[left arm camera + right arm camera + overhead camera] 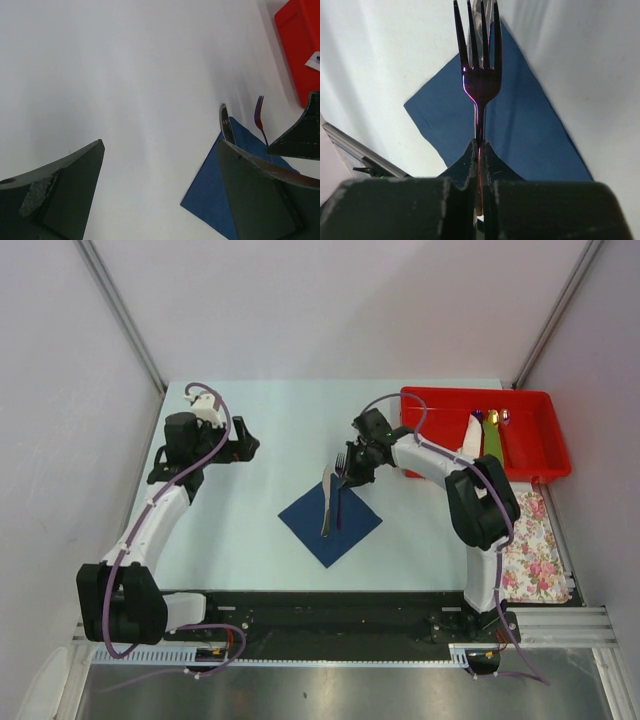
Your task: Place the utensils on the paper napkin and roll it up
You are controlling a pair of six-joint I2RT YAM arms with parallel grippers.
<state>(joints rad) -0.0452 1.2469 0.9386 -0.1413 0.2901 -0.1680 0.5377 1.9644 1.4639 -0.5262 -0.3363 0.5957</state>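
Note:
The purple fork is parallel to the grey knife, so the robot's right gripper should go on lowering the fork until the fork's handle rests on the napkin next to the knife.
The dark blue paper napkin lies as a diamond at the table's middle. A slim grey knife rests lengthwise on it, its tip past the far corner. My right gripper hovers over the napkin's far corner, shut on the handle of a dark purple fork. In the right wrist view the fork sticks straight out from the shut gripper above the napkin. My left gripper is open and holds nothing, well left of the napkin. In its wrist view, the left gripper frames bare table, with napkin, knife and fork to the right.
A red tray at the back right holds several more utensils. A pink-flowered white cloth lies along the right edge in front of it. The tray also shows in the left wrist view.

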